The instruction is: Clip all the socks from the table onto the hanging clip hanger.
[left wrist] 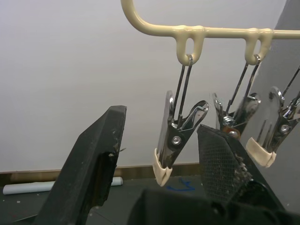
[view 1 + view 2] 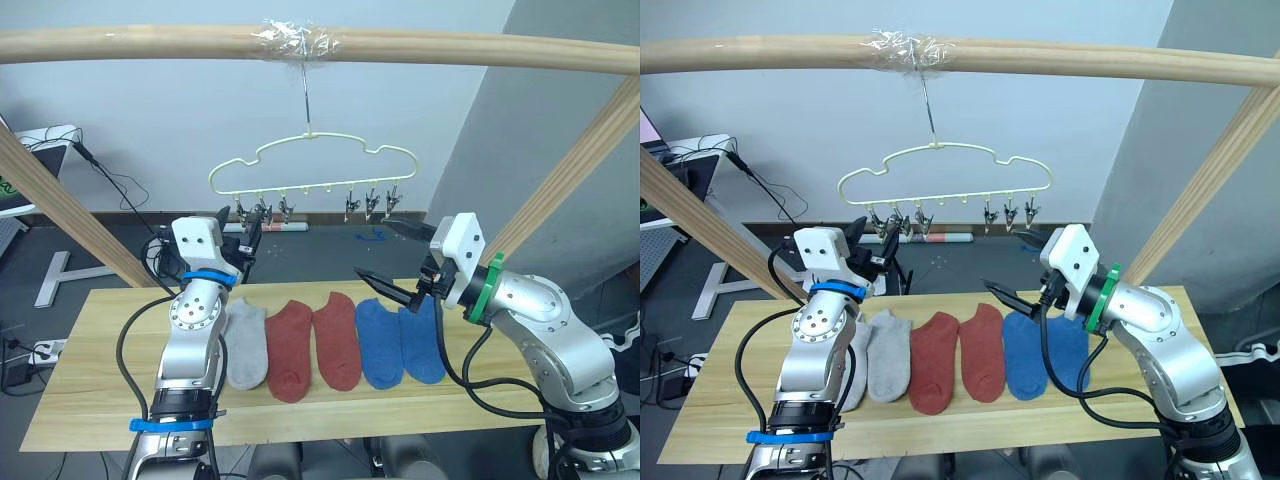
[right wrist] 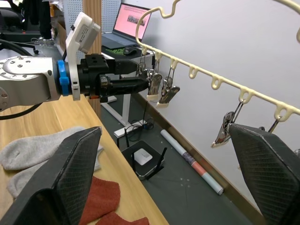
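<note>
My left gripper will have the hanger's end clip (image 1: 176,138) swivel along with it when I squeeze and turn the clip, because the clip hangs by a thin wire through an open loop (image 1: 189,57).
Several socks lie in a row on the table (image 2: 110,400): grey ones (image 2: 890,355) on the left, two rust red (image 2: 290,350) in the middle and two blue (image 2: 378,342) on the right. The pale yellow clip hanger (image 2: 310,165) hangs from the top pole with its clips bare. My left gripper (image 2: 250,235) is raised to the hanger's left end. It stands open, with the end clip (image 1: 176,140) between its fingers and apart from both. Above the blue socks and below the right-hand clips, my right gripper (image 2: 372,247) is open wide and holds nothing.
A round wooden pole frame (image 2: 120,45) spans overhead, with slanted poles (image 2: 50,200) at both sides. On the floor behind the table are cables, a power strip (image 2: 45,352) and a white tube (image 3: 187,161). A desk with a laptop (image 3: 133,16) stands at the left.
</note>
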### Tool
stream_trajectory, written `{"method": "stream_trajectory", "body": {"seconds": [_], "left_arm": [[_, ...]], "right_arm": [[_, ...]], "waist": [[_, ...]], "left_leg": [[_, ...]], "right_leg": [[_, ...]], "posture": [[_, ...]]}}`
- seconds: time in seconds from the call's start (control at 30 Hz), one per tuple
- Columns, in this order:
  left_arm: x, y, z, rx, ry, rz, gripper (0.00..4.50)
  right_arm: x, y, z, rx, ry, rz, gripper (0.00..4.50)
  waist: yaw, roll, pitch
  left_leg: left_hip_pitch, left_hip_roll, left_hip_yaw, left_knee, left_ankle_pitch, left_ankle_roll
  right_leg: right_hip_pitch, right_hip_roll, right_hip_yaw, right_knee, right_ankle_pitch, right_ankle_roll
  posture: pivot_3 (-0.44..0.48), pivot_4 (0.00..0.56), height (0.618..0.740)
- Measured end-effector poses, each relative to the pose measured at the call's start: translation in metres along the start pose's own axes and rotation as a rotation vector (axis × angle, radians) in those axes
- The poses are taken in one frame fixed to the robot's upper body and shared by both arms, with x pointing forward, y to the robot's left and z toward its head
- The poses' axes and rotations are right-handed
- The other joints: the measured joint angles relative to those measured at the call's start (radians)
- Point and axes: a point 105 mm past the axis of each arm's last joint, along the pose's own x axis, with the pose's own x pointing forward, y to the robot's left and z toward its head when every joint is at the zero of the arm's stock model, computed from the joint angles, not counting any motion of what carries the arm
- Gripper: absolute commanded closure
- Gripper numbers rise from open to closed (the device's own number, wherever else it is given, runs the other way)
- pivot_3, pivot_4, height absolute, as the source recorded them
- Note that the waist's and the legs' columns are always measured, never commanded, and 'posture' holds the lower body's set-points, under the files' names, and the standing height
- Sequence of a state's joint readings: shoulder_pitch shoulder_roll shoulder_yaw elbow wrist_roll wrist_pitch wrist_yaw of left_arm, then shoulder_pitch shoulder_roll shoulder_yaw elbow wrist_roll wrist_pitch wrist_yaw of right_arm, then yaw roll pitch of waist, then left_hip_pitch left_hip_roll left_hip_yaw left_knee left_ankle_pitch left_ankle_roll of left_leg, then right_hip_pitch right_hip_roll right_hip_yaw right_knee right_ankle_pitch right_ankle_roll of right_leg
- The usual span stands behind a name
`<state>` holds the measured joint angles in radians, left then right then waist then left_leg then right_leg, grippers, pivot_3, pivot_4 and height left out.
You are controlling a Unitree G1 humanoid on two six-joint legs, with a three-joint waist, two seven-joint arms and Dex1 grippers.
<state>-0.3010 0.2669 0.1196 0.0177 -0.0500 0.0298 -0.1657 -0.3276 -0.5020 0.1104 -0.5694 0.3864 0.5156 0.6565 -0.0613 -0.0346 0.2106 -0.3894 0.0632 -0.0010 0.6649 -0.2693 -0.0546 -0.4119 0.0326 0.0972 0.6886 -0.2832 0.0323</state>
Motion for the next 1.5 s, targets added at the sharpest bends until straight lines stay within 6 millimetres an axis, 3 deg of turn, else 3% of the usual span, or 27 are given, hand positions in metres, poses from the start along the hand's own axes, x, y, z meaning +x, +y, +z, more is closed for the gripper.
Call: {"method": "stream_trajectory", "body": {"seconds": [0.23,0.5,0.6,0.8,1.07,1.2,1.37,1.5], "left_arm": [[0.006,-0.003,0.010,-0.023,-0.043,0.006,1.74],[0.007,-0.003,0.006,-0.028,-0.029,0.006,1.74],[0.008,-0.003,0.006,-0.029,-0.031,0.003,2.35],[0.011,-0.004,0.013,-0.023,-0.063,0.000,4.13],[0.010,-0.003,0.013,-0.019,-0.062,-0.001,4.26],[0.007,-0.002,0.011,-0.013,-0.054,-0.007,4.26],[0.003,0.001,0.011,0.009,-0.041,-0.025,4.26],[0.003,-0.001,0.010,0.005,-0.037,-0.044,4.26]], "right_arm": [[0.001,0.002,0.000,0.004,-0.001,0.017,0.00],[0.003,0.004,-0.001,0.009,-0.005,0.028,0.00],[0.003,0.004,-0.001,0.009,-0.005,0.028,0.00],[0.002,0.005,-0.003,0.018,0.001,0.025,0.00],[-0.006,0.009,-0.019,0.067,0.040,-0.023,0.00],[-0.023,0.005,-0.048,0.095,0.156,-0.158,0.00],[-0.065,-0.009,-0.130,0.133,0.447,-0.441,0.00],[-0.072,-0.007,-0.165,0.248,0.518,-0.544,0.00]], "waist": [[0.001,0.000,0.000],[0.002,0.000,0.000],[0.002,0.000,0.000],[0.002,0.000,0.000],[0.002,0.000,0.000],[0.004,0.000,0.000],[0.005,0.000,0.000],[0.001,0.000,0.000]], "left_leg": [[-0.005,0.000,-0.001,0.000,0.000,0.000],[-0.010,0.000,-0.001,0.000,0.000,0.000],[-0.010,0.000,-0.001,0.000,0.000,0.000],[-0.010,0.000,-0.001,0.000,0.000,0.000],[-0.010,0.000,-0.001,0.000,0.000,0.000],[-0.010,0.000,-0.001,0.000,0.000,0.000],[-0.010,-0.001,0.001,0.001,0.000,-0.001],[-0.008,0.000,0.001,0.001,0.000,-0.001]], "right_leg": [[-0.003,0.000,-0.001,-0.002,0.001,-0.001],[-0.008,0.000,-0.001,-0.001,0.003,-0.003],[-0.008,0.000,-0.001,-0.001,0.003,-0.003],[-0.008,0.000,-0.001,-0.001,0.003,-0.003],[-0.008,-0.001,-0.001,-0.001,0.003,-0.003],[-0.008,-0.001,-0.001,-0.001,0.003,-0.003],[-0.009,-0.001,0.000,0.000,0.002,0.000],[-0.009,-0.001,0.001,0.002,0.002,0.001]], "posture": [[-0.106,0.210,0.705],[-0.106,0.205,0.705],[-0.106,0.202,0.705],[-0.104,0.200,0.705],[-0.086,0.204,0.705],[-0.083,0.207,0.705],[-0.068,0.217,0.705],[-0.059,0.220,0.705]]}}
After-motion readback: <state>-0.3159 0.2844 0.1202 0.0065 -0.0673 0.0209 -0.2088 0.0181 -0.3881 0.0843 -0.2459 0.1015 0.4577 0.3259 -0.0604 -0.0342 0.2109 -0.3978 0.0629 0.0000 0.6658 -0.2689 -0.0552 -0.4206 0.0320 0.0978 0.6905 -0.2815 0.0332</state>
